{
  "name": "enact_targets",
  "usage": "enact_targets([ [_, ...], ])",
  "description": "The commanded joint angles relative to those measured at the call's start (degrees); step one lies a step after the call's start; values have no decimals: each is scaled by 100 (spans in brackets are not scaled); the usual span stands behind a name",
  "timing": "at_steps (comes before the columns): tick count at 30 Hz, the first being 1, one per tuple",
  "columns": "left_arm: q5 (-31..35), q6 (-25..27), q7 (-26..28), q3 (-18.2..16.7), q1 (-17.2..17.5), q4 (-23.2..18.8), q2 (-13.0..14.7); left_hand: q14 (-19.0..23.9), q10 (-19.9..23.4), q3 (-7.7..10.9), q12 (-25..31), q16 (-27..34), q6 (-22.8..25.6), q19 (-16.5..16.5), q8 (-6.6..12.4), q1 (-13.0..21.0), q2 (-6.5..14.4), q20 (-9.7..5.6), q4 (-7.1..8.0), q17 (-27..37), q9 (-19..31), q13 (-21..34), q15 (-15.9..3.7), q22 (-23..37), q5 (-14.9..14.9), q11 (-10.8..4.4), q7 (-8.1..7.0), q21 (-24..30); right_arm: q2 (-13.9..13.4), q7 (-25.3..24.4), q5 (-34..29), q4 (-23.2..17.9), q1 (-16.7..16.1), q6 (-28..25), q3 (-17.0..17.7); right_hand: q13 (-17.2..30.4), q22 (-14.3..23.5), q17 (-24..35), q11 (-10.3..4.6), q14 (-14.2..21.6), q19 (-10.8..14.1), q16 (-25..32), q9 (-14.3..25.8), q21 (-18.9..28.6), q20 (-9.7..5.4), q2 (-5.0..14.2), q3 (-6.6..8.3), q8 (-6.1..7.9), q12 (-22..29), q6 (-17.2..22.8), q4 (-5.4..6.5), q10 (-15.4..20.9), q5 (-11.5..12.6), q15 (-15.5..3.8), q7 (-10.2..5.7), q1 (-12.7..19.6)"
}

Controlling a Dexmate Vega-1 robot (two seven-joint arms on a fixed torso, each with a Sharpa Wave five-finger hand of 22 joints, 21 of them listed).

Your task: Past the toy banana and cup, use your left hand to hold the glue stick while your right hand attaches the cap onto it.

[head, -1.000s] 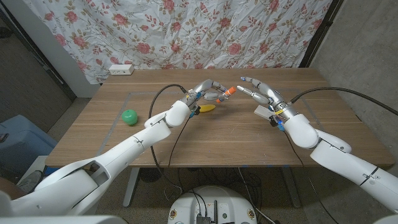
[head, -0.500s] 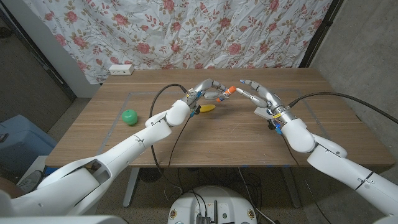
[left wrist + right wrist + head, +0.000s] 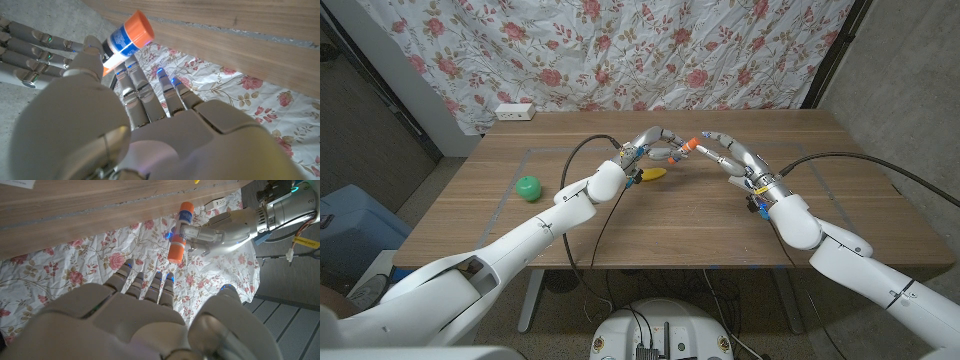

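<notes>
The orange cap point(image 3: 175, 254) is lined up on the glue stick's end point(image 3: 177, 244), so the cap will stay on there when I push and pull back.
My left hand point(image 3: 655, 148) grips a glue stick point(image 3: 685, 148) above the table's far middle; its orange end points toward my right hand. In the left wrist view the glue stick point(image 3: 122, 42) has a blue and white label and an orange cap, pinched at my left hand's point(image 3: 125, 135) fingertips. My right hand point(image 3: 732, 157) is beside it, fingers spread and reaching to the orange tip, with nothing in it. I cannot tell whether they touch. The right wrist view shows the glue stick point(image 3: 179, 230), orange at both ends, in my left hand point(image 3: 225, 230), just past my right hand point(image 3: 140, 320).
A yellow toy banana point(image 3: 654, 173) lies under my left hand. A round green object rests at the left of the table point(image 3: 620, 225). A white power strip point(image 3: 514, 111) sits at the far left edge. A floral cloth point(image 3: 620, 50) hangs behind.
My right hand has moved left, closing the gap to the glue stick's orange tip. My left hand and the glue stick have stayed put.
</notes>
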Motion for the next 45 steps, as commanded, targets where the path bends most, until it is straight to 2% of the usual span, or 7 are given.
enact_targets([
  [1,8,50,37,-14,60,-82,27,59,80,19,24,21,262,37,44,179,323,-58,26,20,60,31,-745,12,27,-118,108,45,16,156,-4,-67,42,-89,-82,3,27,11,-30,-76,-82,-31,-5,-19,35,28,15,-23,28,-28,-31,48,-16,-5,14,0],
  [30,3,16,54,-50,121,-125,73,59,54,22,20,20,240,43,43,189,340,-49,18,19,61,31,-745,12,30,-120,128,47,-2,302,-94,-185,110,-244,-219,6,26,-22,-93,-109,-110,-17,-6,32,0,99,56,-7,75,-20,-99,242,-43,-11,-94,-5],
  [45,13,-14,41,-41,88,-96,52,59,34,29,18,18,213,42,38,205,353,-40,12,18,62,31,-745,12,31,-116,158,47,-7,372,-113,-175,170,-292,-288,7,25,-29,-74,-97,-82,-2,-6,52,-3,123,68,16,65,48,-123,254,-49,-29,-60,-17],
])
